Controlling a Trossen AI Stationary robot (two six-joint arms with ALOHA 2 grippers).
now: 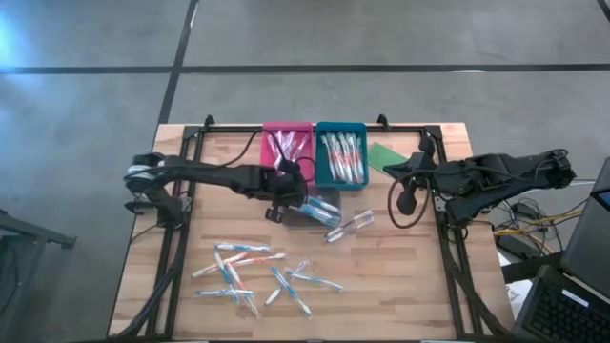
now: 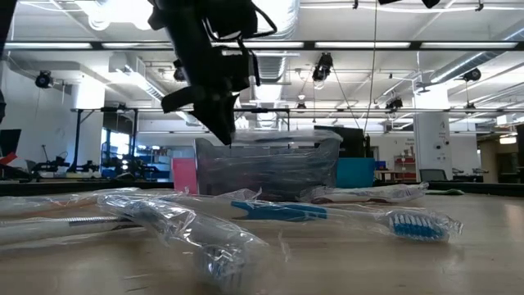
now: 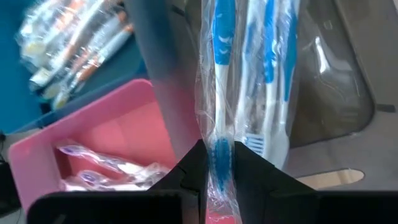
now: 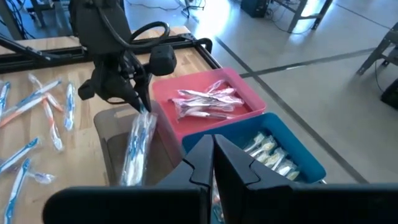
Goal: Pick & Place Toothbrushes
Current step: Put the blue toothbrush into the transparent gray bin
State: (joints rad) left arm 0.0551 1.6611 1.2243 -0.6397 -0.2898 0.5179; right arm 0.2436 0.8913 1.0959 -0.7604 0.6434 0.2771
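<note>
I keep lowering the blue-and-white toothbrush (image 3: 222, 81) with my left gripper and let go of it beside the blue toothbrushes in the clear tray (image 3: 270, 74), since it is parallel to them.
My left gripper (image 1: 289, 202) is shut on a wrapped blue-and-white toothbrush (image 4: 135, 146) over a smoky clear tray (image 1: 322, 208) at the table's middle. More blue toothbrushes (image 3: 268, 68) lie in that tray. Behind it stand a pink tray (image 1: 288, 151) with pinkish brushes and a blue tray (image 1: 341, 157) with orange ones. Several loose wrapped toothbrushes (image 1: 255, 272) lie flat on the near half of the table, and one (image 1: 349, 225) lies right of the clear tray. My right gripper (image 1: 396, 169) hangs shut and empty above the table's far right. My left gripper pinches the toothbrush through its clear wrapper between its two fingers, on the bristled head at one end. The fingers come from above, slanting down. The brush hangs below them (image 4: 132, 163), its lower end reaching into the clear tray.
A flat green piece (image 1: 385, 155) lies right of the blue tray, under my right gripper. A black frame (image 1: 191, 152) runs along the table's left, far and right sides. Bare wood (image 1: 400, 276) shows at the near right.
</note>
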